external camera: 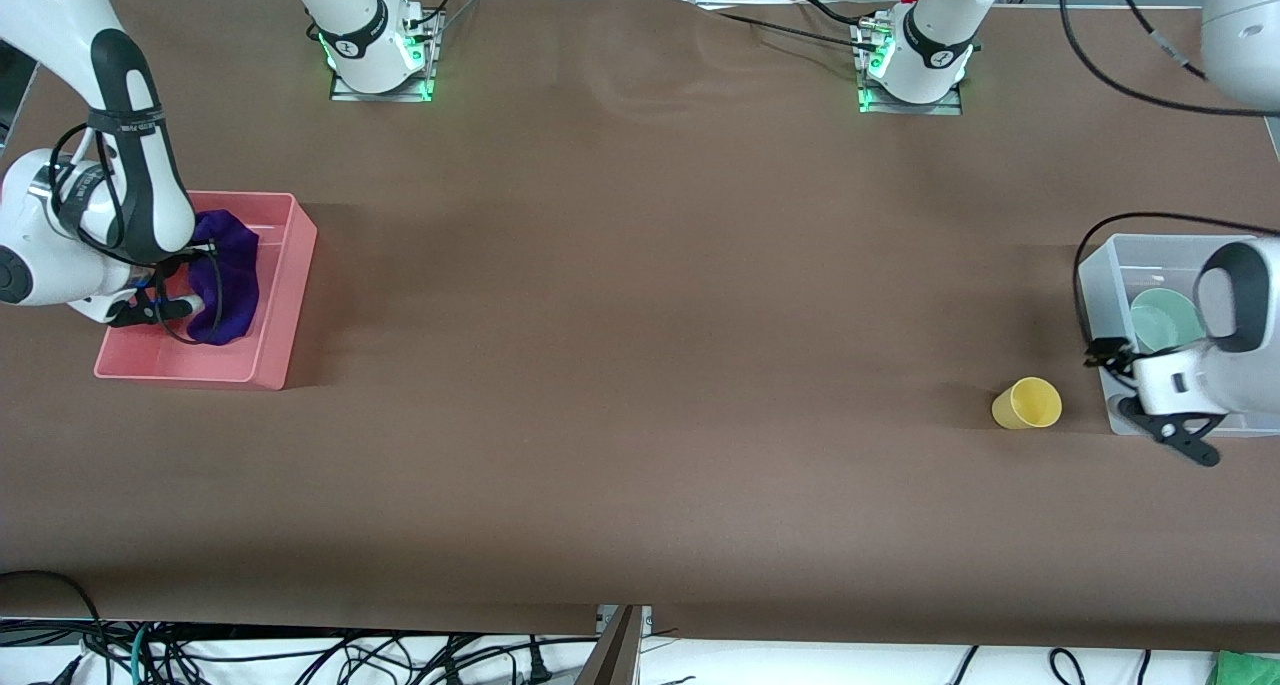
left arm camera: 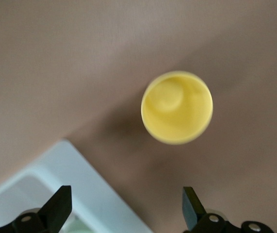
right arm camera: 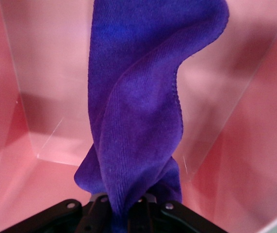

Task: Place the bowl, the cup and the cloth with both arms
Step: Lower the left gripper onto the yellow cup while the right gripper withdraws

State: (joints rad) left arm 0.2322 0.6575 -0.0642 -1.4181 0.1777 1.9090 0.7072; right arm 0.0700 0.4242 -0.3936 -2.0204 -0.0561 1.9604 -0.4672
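Observation:
The yellow cup (external camera: 1026, 404) is narrower than the mint-green bowl's opening (external camera: 1166, 319), so the cup will lean inside the bowl when I lower it there.
The yellow cup (external camera: 1027, 403) stands on the brown table next to the white bin (external camera: 1115, 265), and its open mouth shows in the left wrist view (left arm camera: 177, 108). The mint-green bowl (external camera: 1160, 320) lies in that bin. My left gripper (external camera: 1188, 437) is open and empty over the bin's corner nearest the cup; in its wrist view (left arm camera: 126, 206) the cup lies ahead of the fingers, apart from them. My right gripper (external camera: 165, 310) is shut on the purple cloth (external camera: 228, 277) inside the pink bin (external camera: 290, 265). The cloth hangs from it (right arm camera: 126, 211) toward the bin floor (right arm camera: 138, 107).
The pink bin's walls (right arm camera: 235, 160) stand close around the cloth. The white bin's rim (left arm camera: 85, 179) lies under the left gripper's fingers. The two arm bases (external camera: 380, 55) (external camera: 915, 65) stand along the table's edge farthest from the front camera.

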